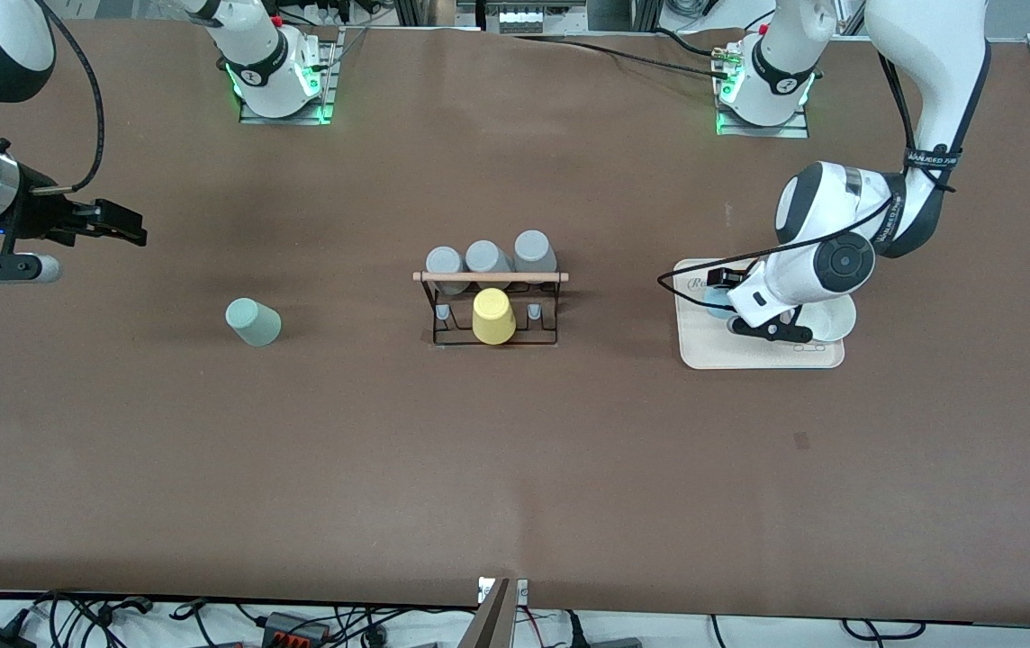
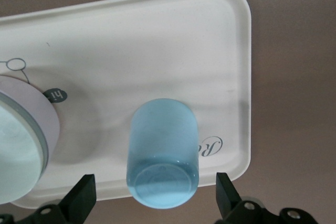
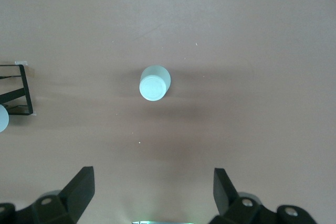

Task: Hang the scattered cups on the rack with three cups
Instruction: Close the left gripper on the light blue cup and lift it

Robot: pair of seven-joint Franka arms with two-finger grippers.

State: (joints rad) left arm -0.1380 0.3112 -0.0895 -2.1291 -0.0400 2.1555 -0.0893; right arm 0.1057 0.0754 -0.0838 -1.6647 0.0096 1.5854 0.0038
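The free peg (image 1: pixel 534 312) is next to the yellow tumbler (image 1: pixel 494 317), so the yellow tumbler will move aside when the robot hangs the light blue cup there.
The light blue cup (image 2: pixel 164 150) stands upside down on the beige tray (image 2: pixel 157 40), mostly hidden under the left hand in the front view (image 1: pixel 713 300). My left gripper (image 2: pixel 155 198) is open, one finger on each side of the cup and not touching it; in the front view it (image 1: pixel 733 304) is low over the tray. The sage green cup (image 1: pixel 253 322) stands upside down on the table toward the right arm's end. My right gripper (image 1: pixel 123 225) is open, empty and high above the table, with the green cup (image 3: pixel 154 83) below it. The black wire rack (image 1: pixel 490 310) stands mid-table.
The rack holds three grey tumblers (image 1: pixel 485 259) in its row farther from the front camera and a yellow tumbler (image 1: pixel 493 316) in the nearer row. A white bowl (image 1: pixel 835 319) sits on the beige tray (image 1: pixel 749 355). A corner of the rack (image 3: pixel 16 90) shows in the right wrist view.
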